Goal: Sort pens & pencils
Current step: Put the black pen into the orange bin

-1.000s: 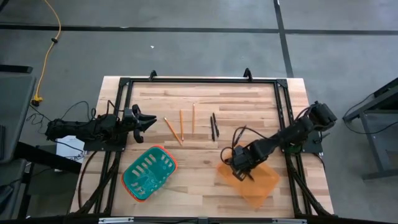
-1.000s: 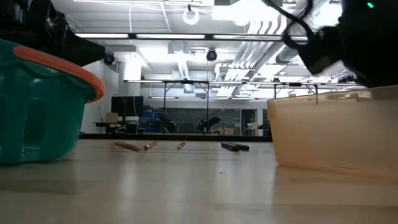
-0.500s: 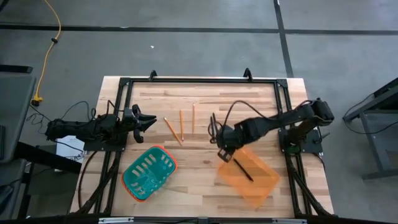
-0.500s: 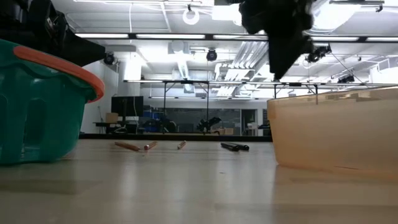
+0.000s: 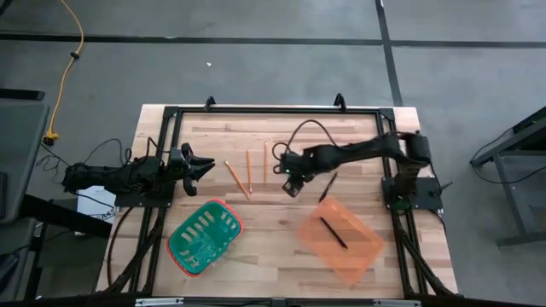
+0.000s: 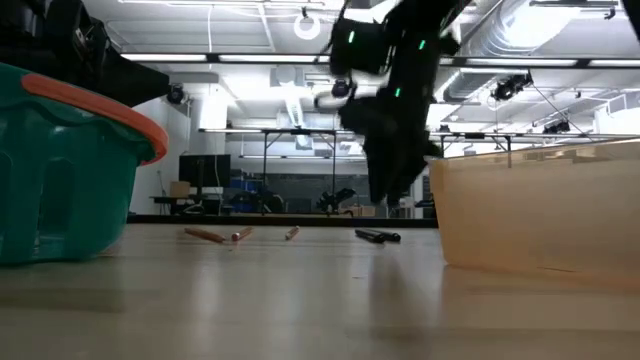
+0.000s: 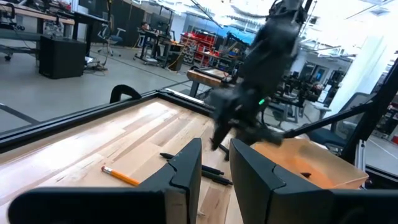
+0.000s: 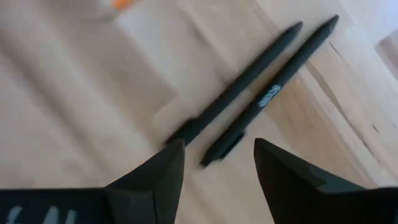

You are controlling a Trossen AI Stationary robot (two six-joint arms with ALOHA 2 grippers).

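Observation:
My right gripper is lowering a finger into the gap between the black pens [image 8: 245,93]. It should continue to go down until its fingers are on both sides of the lettered pen [image 8: 267,96], then close.
Two black pens [image 8: 244,84] [image 8: 278,89] lie side by side on the wooden table, also seen in the low view [image 6: 378,236]. My right gripper [image 8: 217,171] hangs open just above them, pointing steeply down, touching nothing [image 5: 291,186]. A third pen [image 5: 333,232] lies in the orange tray [image 5: 363,256]. Three orange-yellow pencils [image 5: 232,175] [image 5: 248,170] [image 5: 265,162] lie flat to the left of the pens. My left gripper [image 5: 203,167] waits at the table's left edge, level, open and with nothing in it [image 7: 216,168].
A teal basket with an orange rim [image 5: 205,237] stands near the front left, the orange tray near the front right. A black metal frame [image 5: 273,111] runs around the tabletop. Bare wood lies between basket and tray.
My right gripper has swung from over the orange tray toward the table's far edge and left, tipping more steeply down, and now hangs above the two pens. A black pen now lies in the tray where the gripper was.

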